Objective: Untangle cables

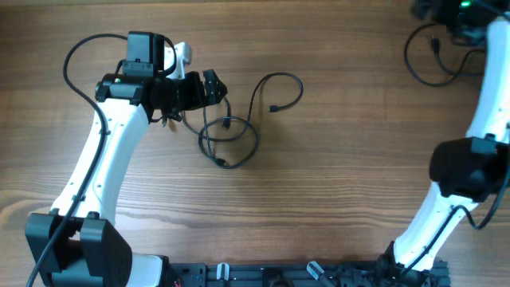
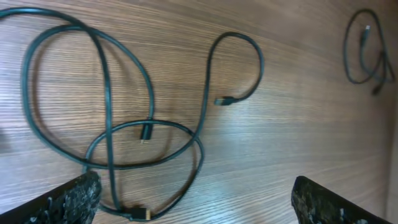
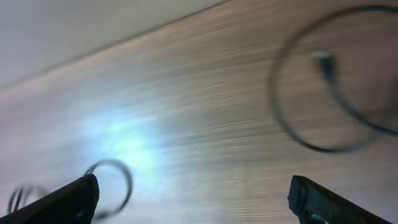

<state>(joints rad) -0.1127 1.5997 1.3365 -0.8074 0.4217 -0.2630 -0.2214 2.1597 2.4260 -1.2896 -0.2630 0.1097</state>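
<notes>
My gripper will lift the black cable (image 2: 107, 93), and the cable will bend over in a smooth arch, since it keeps wide, rounded curves (image 2: 200, 155) as it lies.
A tangle of thin black cables (image 1: 225, 122) lies in overlapping loops left of the table's middle, with one long loop ending in a plug (image 1: 274, 108). My left gripper (image 1: 215, 88) hovers open just up and left of it. In the left wrist view the crossing cables (image 2: 107, 93) and three plugs fill the frame above my open left gripper (image 2: 196, 211), and nothing sits between its fingers (image 2: 68, 202). A separate cable (image 1: 435, 44) lies looped at the top right. My right gripper (image 3: 193, 208) is open above the bare wood, with that cable (image 3: 324, 62) blurred ahead of it.
The right arm (image 1: 466, 163) reaches up along the right edge to the top right corner. The left arm (image 1: 103, 159) slants in from the bottom left. A dark rail (image 1: 303, 275) runs along the front edge. The table's far edge (image 3: 124, 40) shows in the right wrist view.
</notes>
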